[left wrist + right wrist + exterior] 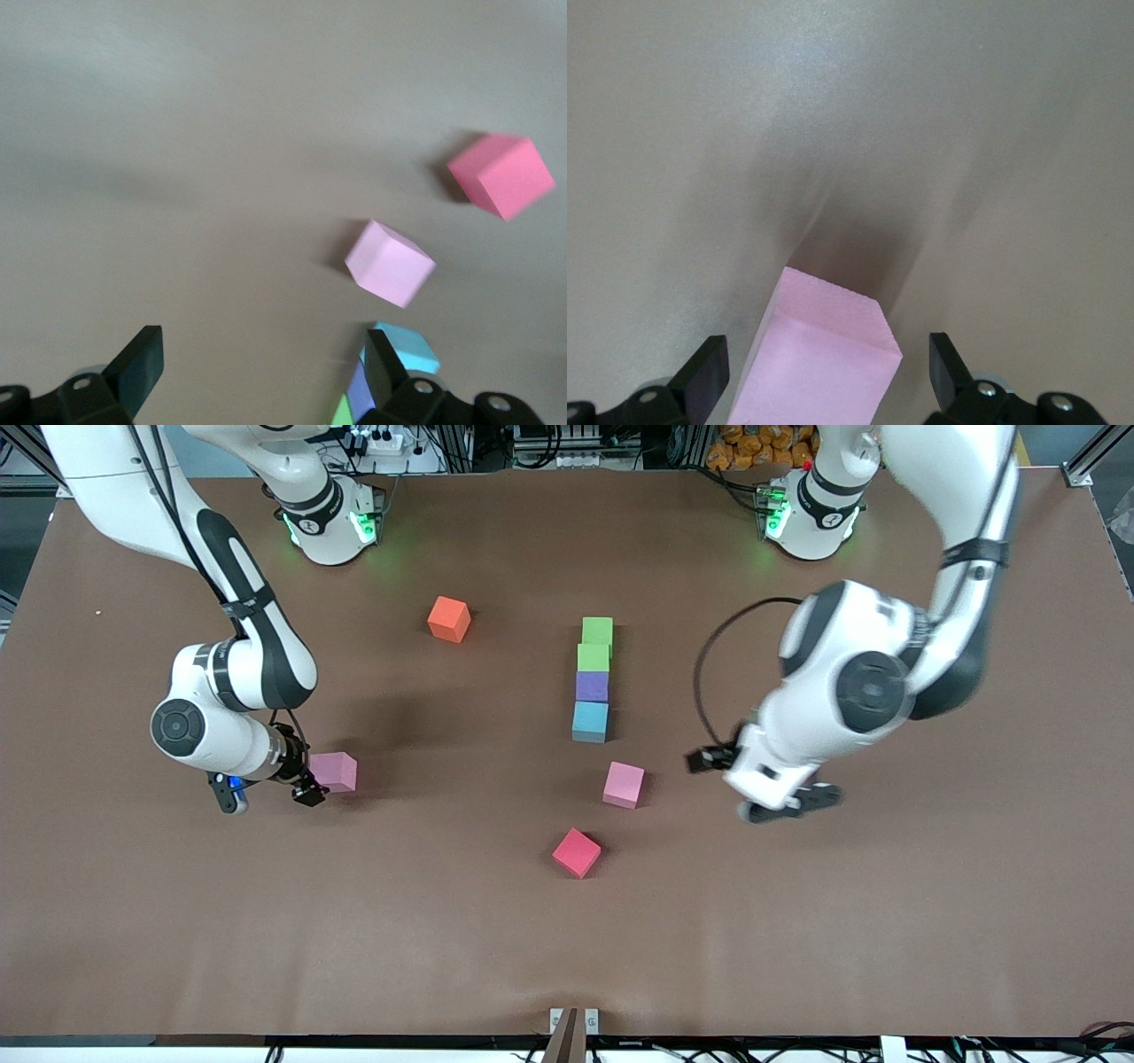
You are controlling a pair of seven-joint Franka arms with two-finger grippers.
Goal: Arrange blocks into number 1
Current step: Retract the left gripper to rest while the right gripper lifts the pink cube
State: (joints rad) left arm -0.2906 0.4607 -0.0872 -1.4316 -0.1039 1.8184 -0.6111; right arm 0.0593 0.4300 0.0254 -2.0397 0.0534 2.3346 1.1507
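The second pink block (336,771) stands on the other side of the column from the robot's left gripper, so next the right gripper grips it and puts it against the column's green end (597,627).
Four blocks form a straight touching column mid-table: green (597,631), green (594,657), purple (592,686), light blue (590,721). A loose pink block (624,784) lies nearer the camera than the column, and a red block (576,852) nearer still. An orange block (449,619) sits apart, toward the right arm's end. My right gripper (317,779) is open, low around a second pink block (819,363) that stands between its fingers without touching them. My left gripper (788,806) is open and empty (261,354) beside the loose pink block (390,263), toward the left arm's end.
The brown table (886,939) stretches bare toward the camera. The left wrist view also takes in the red block (502,174), the light blue block (407,347) and the purple block (361,390) past one finger.
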